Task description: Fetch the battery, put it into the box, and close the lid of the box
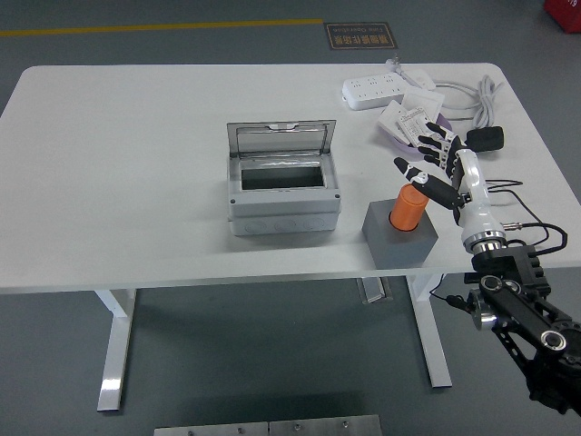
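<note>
My gripper will lift the orange battery (409, 206), and the battery will then slide free from a round hole, because the battery's lower end (404, 225) sits down in the grey block holder.
An orange cylindrical battery (407, 208) stands upright in a grey block holder (400, 238) near the table's front edge. A grey box (282, 193) sits at the table's middle with its clear lid (280, 137) swung up and back, the inside open. My right hand (439, 168) comes in from the lower right, fingers spread, just right of and above the battery's top, the thumb close to it. It holds nothing. My left hand is out of view.
A white power strip (377, 90) with its cable lies at the back right. White packets lie on a purple tray (406, 125) behind my hand. A black plug (485, 138) lies near the right edge.
</note>
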Motion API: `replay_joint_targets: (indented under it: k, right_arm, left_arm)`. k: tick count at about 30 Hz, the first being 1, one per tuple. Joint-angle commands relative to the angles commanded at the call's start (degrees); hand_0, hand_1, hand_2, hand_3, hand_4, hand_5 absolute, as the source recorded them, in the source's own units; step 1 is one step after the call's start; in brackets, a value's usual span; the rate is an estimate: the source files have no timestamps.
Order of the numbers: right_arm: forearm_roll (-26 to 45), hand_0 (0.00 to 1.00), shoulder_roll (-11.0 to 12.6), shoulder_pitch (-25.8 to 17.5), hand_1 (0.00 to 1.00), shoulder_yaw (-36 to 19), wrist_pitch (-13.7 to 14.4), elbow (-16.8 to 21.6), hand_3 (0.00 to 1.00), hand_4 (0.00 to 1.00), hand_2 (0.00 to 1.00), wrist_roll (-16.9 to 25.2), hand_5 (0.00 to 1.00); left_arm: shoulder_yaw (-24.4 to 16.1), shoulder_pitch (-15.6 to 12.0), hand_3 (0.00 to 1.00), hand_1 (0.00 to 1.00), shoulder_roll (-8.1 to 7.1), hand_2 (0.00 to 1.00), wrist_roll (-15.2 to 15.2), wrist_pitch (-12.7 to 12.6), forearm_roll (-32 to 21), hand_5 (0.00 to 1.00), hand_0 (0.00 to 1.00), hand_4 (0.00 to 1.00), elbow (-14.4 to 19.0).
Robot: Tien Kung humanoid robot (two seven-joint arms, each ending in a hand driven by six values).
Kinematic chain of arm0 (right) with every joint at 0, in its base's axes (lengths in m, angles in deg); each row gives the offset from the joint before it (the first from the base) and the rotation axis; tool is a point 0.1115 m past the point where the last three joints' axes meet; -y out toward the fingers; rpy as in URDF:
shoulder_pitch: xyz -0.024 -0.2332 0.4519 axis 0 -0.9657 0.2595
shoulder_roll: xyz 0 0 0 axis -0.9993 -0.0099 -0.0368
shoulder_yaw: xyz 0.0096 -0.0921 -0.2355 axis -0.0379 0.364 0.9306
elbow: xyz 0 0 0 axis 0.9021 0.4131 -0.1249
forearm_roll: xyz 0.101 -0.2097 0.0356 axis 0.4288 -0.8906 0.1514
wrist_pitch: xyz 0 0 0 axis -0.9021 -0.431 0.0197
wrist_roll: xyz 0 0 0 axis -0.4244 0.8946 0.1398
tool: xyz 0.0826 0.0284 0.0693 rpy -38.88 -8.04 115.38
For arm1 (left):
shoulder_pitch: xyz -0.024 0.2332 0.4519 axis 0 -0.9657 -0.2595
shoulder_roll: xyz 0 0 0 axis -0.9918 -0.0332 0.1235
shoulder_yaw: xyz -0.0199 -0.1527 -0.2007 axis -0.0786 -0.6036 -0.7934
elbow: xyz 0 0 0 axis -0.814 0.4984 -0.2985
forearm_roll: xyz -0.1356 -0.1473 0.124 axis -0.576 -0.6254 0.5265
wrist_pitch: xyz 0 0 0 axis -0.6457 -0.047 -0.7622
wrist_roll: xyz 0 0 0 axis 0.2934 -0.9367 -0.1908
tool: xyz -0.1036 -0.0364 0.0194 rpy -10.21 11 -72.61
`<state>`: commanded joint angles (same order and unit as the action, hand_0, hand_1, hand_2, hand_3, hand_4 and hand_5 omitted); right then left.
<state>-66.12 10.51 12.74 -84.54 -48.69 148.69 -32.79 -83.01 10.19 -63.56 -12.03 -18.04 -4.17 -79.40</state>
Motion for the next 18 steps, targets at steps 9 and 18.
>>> replay_joint_targets:
  k: [9,18]
  right_arm:
    - [0.97,0.766,-0.61,-0.11,0.732,1.21,0.02,-1.20,0.833,0.957,0.740,0.65,0.261]
    - [2.14,0.765,-1.15,-0.33,0.732,2.84,0.02,-1.93,0.833,0.965,0.739,1.11,0.263]
  left_arm:
    - [-0.02,0.13,0.816,0.798,0.17,0.759,0.00,0.04,0.19,0.382,0.703,0.891,0.00]
    - [-0.05,0.31,0.813,0.798,0.29,0.759,0.05,0.04,0.46,0.379,0.700,0.890,0.00]
